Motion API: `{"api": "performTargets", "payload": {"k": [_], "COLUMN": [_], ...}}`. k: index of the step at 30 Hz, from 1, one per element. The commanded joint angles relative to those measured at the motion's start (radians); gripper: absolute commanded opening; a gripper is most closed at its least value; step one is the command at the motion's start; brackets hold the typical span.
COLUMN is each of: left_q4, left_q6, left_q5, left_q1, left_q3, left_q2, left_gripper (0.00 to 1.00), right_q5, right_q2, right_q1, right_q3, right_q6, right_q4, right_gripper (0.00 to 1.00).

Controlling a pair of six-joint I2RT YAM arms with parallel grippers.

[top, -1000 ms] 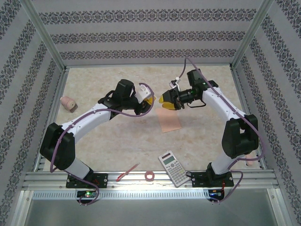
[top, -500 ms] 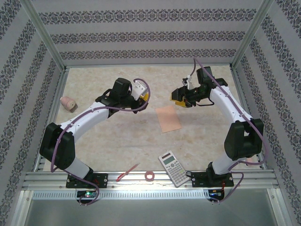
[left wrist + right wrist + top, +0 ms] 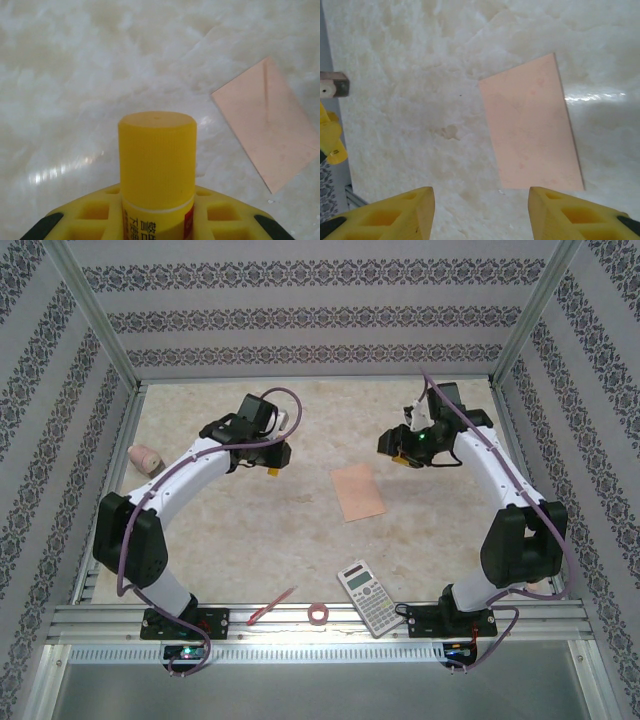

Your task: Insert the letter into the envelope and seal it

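The glue stick's cap (image 3: 157,160) is on and the table (image 3: 283,508) beside the envelope is clear. My left gripper should keep going down until the glue stick lies there.
The peach envelope (image 3: 358,492) lies flat in the middle of the table with its flap down, and it appears again as the envelope (image 3: 267,122) and envelope (image 3: 532,125) in the wrist views. The letter is hidden. My left gripper (image 3: 274,466) hangs to the envelope's left, and that left gripper (image 3: 157,215) is shut on a yellow glue stick (image 3: 157,150) with its cap on. My right gripper (image 3: 396,448) hovers up and to the right of the envelope. This right gripper (image 3: 481,210) is open with nothing between its yellow fingers (image 3: 402,212).
A calculator (image 3: 367,597) lies near the front edge, with a small tape roll (image 3: 319,614) and a red pen (image 3: 270,606) to its left. A pink object (image 3: 145,458) sits by the left wall. Bare table surrounds the envelope.
Both grippers have drawn apart from above the envelope: the left one went back and left with the glue stick, the right one back and right. The envelope has not moved.
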Motion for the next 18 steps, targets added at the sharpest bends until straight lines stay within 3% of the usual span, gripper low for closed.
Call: {"api": "performTargets", "payload": {"k": [1, 18], "left_q4": [-0.141, -0.040], "left_q6": [-0.192, -0.472], "left_q5": [-0.053, 0.013], "left_q1": [0.006, -0.008], "left_q3": [0.014, -0.089], "left_q2": [0.019, 0.120], "left_gripper": [0.00, 0.00], "right_q5": [0.070, 0.078], "right_q2": [-0.037, -0.061], "right_q1": [-0.019, -0.073], "right_q3": [-0.051, -0.161], "right_q6": [-0.013, -0.051], "right_q4": [0.012, 0.062], "right_gripper": [0.52, 0.52]}}
